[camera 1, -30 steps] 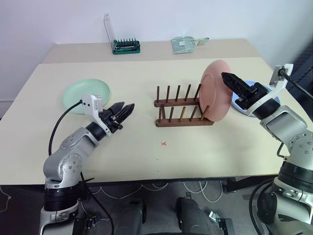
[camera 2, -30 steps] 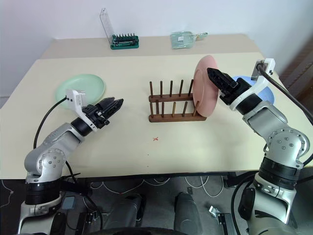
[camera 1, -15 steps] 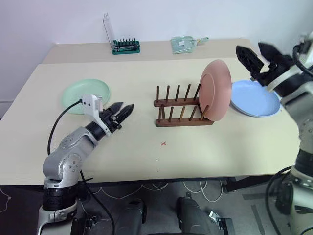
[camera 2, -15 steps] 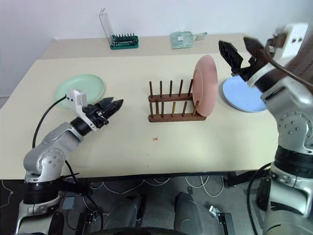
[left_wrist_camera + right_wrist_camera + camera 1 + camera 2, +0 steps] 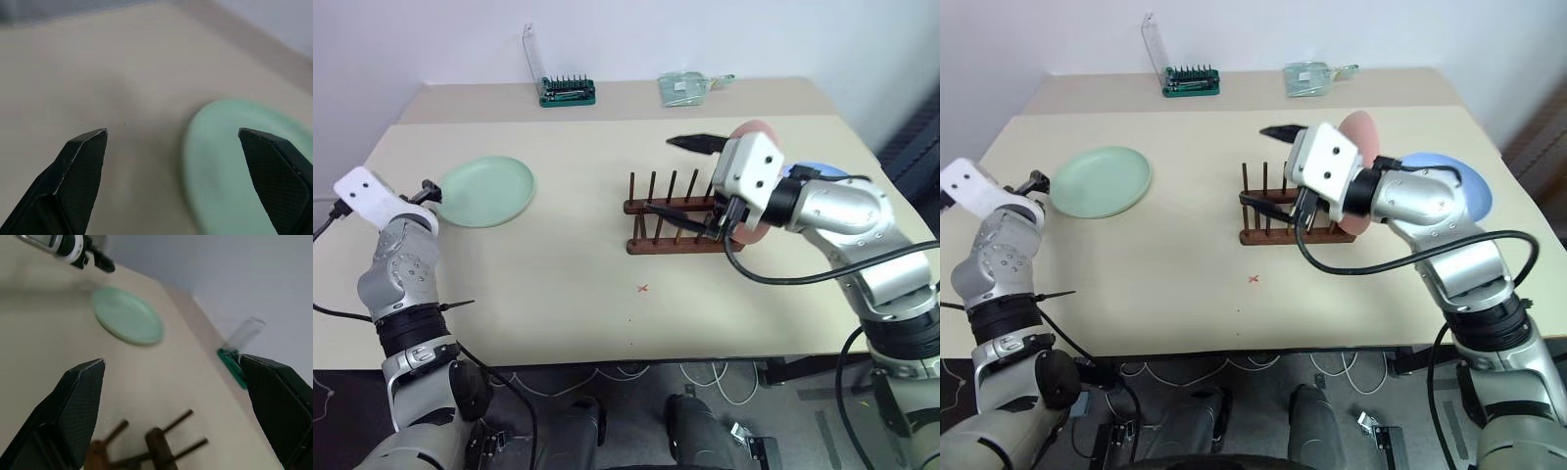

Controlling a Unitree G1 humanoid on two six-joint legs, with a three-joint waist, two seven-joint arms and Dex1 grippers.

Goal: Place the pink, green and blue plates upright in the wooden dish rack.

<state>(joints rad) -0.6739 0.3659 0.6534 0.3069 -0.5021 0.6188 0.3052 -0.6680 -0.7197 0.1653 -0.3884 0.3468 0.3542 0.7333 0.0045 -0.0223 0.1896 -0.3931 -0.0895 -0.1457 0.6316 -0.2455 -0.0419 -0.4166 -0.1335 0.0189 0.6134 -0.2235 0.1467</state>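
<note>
The green plate (image 5: 488, 191) is lying flat, far from my right gripper at the rack, so my left gripper should pick it up by its rim (image 5: 444, 204) and pass it over.
The pink plate (image 5: 760, 129) stands upright at the right end of the wooden dish rack (image 5: 674, 227), mostly hidden behind my right wrist. My right gripper (image 5: 658, 174) is open, held over the rack's middle pegs and pointing left with nothing between its fingers. At the left of the table the green plate (image 5: 487, 190) lies flat. My left gripper (image 5: 171, 132) is open just off that plate's left rim, apart from it. The blue plate (image 5: 819, 168) lies flat behind my right arm, partly covered.
A green bit set with a clear lid (image 5: 566, 91) and a clear glass item (image 5: 690, 86) sit on the far table section. A small red cross (image 5: 642, 288) marks the tabletop in front of the rack. The table's left edge runs close to my left hand.
My left arm swung out to the left rim of the green plate and its gripper opened. My right gripper moved left from above the blue plate to over the rack, rolling over.
</note>
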